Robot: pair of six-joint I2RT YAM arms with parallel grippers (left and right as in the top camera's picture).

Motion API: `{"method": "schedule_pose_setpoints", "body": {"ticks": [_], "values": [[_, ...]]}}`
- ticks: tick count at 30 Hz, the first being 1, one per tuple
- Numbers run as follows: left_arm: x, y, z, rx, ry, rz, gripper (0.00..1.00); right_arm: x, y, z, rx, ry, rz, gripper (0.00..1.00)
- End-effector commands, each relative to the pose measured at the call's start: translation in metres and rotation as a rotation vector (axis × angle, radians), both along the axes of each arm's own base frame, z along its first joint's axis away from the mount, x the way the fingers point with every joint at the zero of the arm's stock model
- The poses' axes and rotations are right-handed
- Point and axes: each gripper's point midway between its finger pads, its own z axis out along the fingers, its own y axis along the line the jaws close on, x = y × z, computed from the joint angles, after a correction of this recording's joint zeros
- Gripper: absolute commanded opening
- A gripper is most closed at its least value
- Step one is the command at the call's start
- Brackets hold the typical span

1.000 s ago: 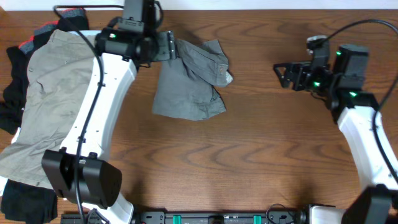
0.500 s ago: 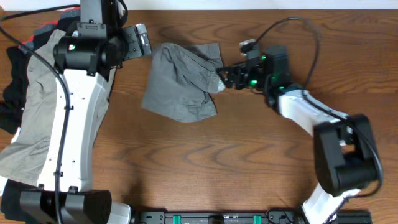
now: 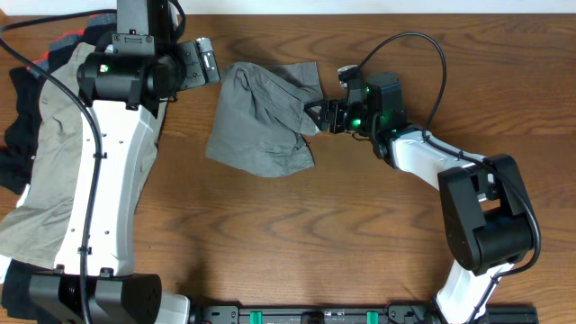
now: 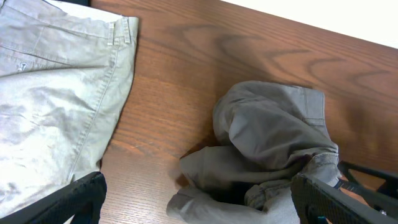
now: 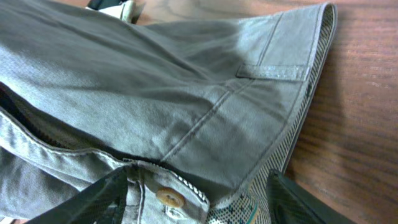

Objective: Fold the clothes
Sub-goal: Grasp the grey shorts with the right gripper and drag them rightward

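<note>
The grey shorts lie bunched while my right gripper straddles the waistband's buttoned end, so I should grip the waistband nearer its far corner and spread the shorts.
Crumpled grey shorts lie on the wooden table at centre back. My left gripper is open and empty, just left of their top corner. In the left wrist view its fingers stand wide apart over the near edge of the grey shorts. My right gripper is open at the shorts' right edge. In the right wrist view its fingers straddle the buttoned waistband, closing on it. The patterned pale lining shows at the waistband.
A pile of clothes lies at the left edge: khaki-beige shorts, also in the left wrist view, black pieces and a red-banded piece. Cables loop out from both arms and run along them.
The left arm has swung left and its gripper is off the grey shorts, which shifted left. The right arm has reached in leftward to the shorts' waistband.
</note>
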Motion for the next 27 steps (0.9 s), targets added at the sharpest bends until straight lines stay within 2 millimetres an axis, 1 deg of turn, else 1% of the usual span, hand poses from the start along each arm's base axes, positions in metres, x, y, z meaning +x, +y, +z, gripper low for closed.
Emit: {"method": "schedule_pose_setpoints", "body": {"ticks": [1, 3, 6, 7, 9, 11, 12, 15, 17, 20, 23, 27], "values": [[0.002, 0.003, 0.002, 0.010, -0.004, 0.008, 0.96, 0.002, 0.012, 0.005, 0.007, -0.005, -0.029, 0.63], [0.002, 0.003, 0.002, 0.010, -0.004, 0.009, 0.96, 0.003, 0.018, 0.009, 0.011, -0.026, -0.039, 0.59], [0.002, 0.003, 0.002, 0.010, -0.005, 0.008, 0.96, 0.005, 0.028, 0.011, 0.023, -0.052, -0.040, 0.56], [0.002, 0.003, 0.002, 0.010, -0.004, 0.009, 0.96, 0.005, 0.031, 0.010, 0.033, -0.050, -0.041, 0.56], [0.002, 0.003, 0.002, 0.010, -0.004, 0.009, 0.96, 0.005, 0.030, 0.004, 0.025, -0.035, -0.049, 0.54], [0.002, 0.003, 0.002, 0.010, -0.005, 0.009, 0.96, 0.007, 0.021, -0.007, -0.008, -0.008, -0.086, 0.59], [0.002, 0.003, 0.002, 0.010, -0.005, 0.009, 0.96, 0.010, 0.014, -0.009, -0.018, 0.000, -0.105, 0.63], [0.002, 0.003, 0.002, 0.010, -0.008, 0.009, 0.96, 0.017, -0.002, -0.011, -0.020, 0.008, -0.138, 0.71], [0.002, 0.003, 0.002, 0.010, -0.008, 0.009, 0.96, 0.022, -0.013, -0.012, -0.023, 0.014, -0.162, 0.75], [0.002, 0.003, 0.002, 0.010, -0.008, 0.009, 0.96, 0.025, -0.026, -0.017, -0.032, 0.032, -0.189, 0.78], [0.002, 0.003, 0.002, 0.014, -0.008, 0.003, 0.96, 0.023, -0.024, -0.025, -0.039, 0.052, -0.185, 0.78], [0.002, 0.003, 0.002, 0.022, -0.008, -0.005, 0.96, 0.020, -0.008, -0.039, -0.006, 0.084, -0.186, 0.77]]}}
